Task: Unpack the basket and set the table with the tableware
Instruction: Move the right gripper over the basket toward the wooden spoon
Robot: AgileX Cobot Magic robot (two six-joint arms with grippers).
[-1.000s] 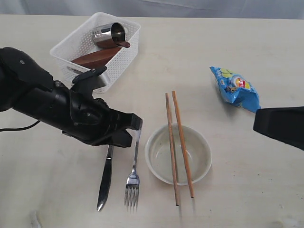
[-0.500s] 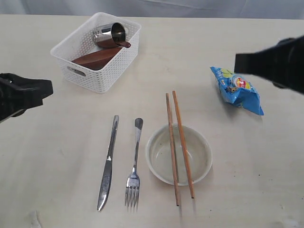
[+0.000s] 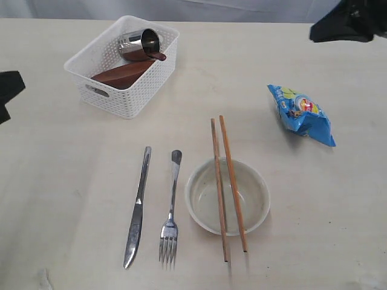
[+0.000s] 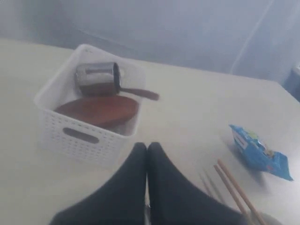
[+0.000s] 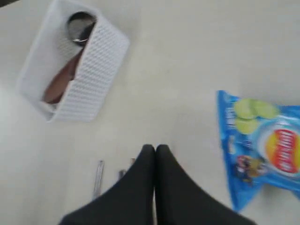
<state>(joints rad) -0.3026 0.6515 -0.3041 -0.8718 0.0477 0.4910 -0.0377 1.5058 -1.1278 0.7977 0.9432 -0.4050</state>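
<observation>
Next, I take the spoon's handle end first with my right gripper, because the spoon leans out of the steel cup over the basket's rim toward that gripper.
The white basket stands at the back left of the table and holds a tipped steel cup, a dark wooden spoon and a brown saucer. In front lie a steel knife and fork, beside a cream bowl with two chopsticks across it. My left gripper is shut and empty, short of the basket. My right gripper is shut and empty above the table, near the far right corner in the exterior view.
A blue snack bag lies right of the chopsticks; it also shows as a blue bag in the right wrist view. Part of the left arm shows at the left edge, the right arm at the top right.
My left arm has pulled back from the fork to the left edge. My right arm has moved from the lower right to the top right corner.
</observation>
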